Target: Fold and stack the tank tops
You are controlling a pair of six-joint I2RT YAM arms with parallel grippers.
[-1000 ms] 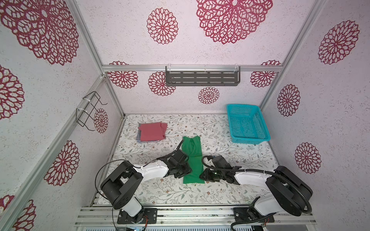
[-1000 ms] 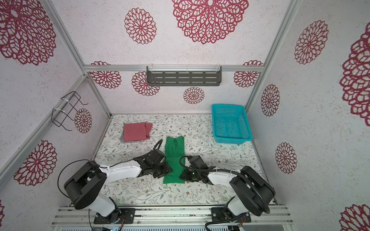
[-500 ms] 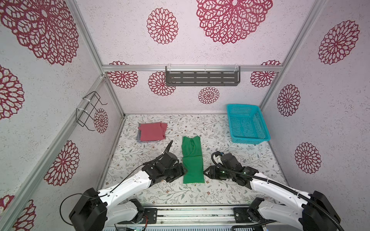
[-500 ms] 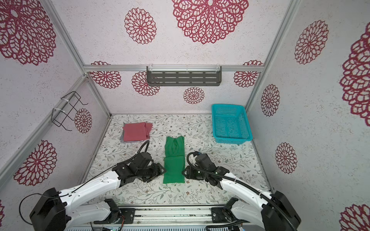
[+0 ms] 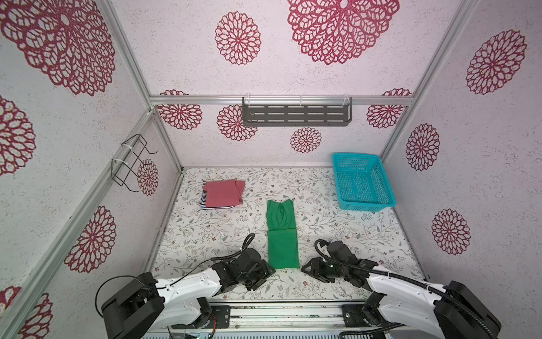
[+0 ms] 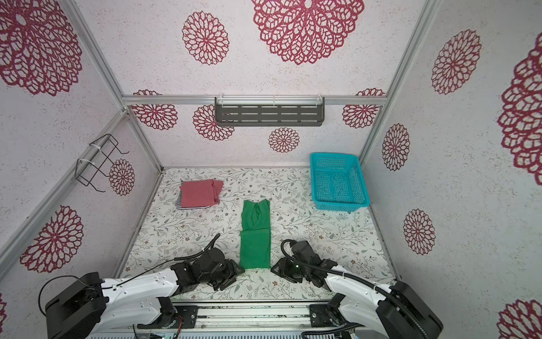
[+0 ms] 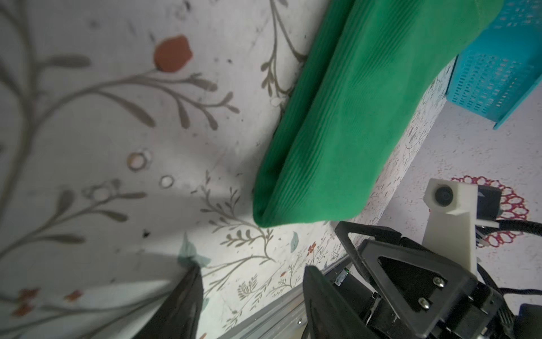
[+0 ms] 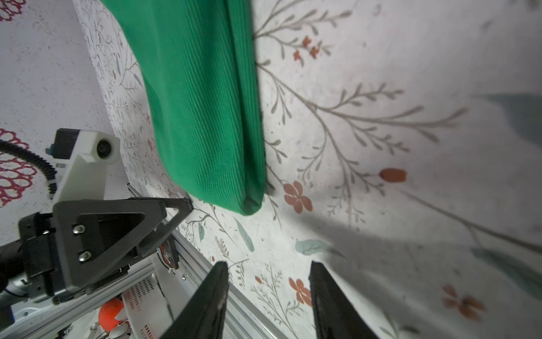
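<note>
I can see the green tank top's near corner beyond my right gripper's open fingers. I should move the fingers around that corner and pinch it before I fold.
A bright green tank top lies folded into a long narrow strip in the middle of the table. At the back left, a folded red-pink tank top rests on the striped tank top, of which only an edge shows. My left gripper sits low, just off the green top's near left corner, open and empty. The right gripper mirrors it off the near right corner, also open with only table between its fingers.
A teal mesh basket stands at the back right. A grey slotted shelf hangs on the back wall and a wire rack on the left wall. The metal front rail runs right behind both grippers.
Both grippers have drawn back from the green top's sides toward the front edge. Their jaws have opened, and the green top lies flat and free.
</note>
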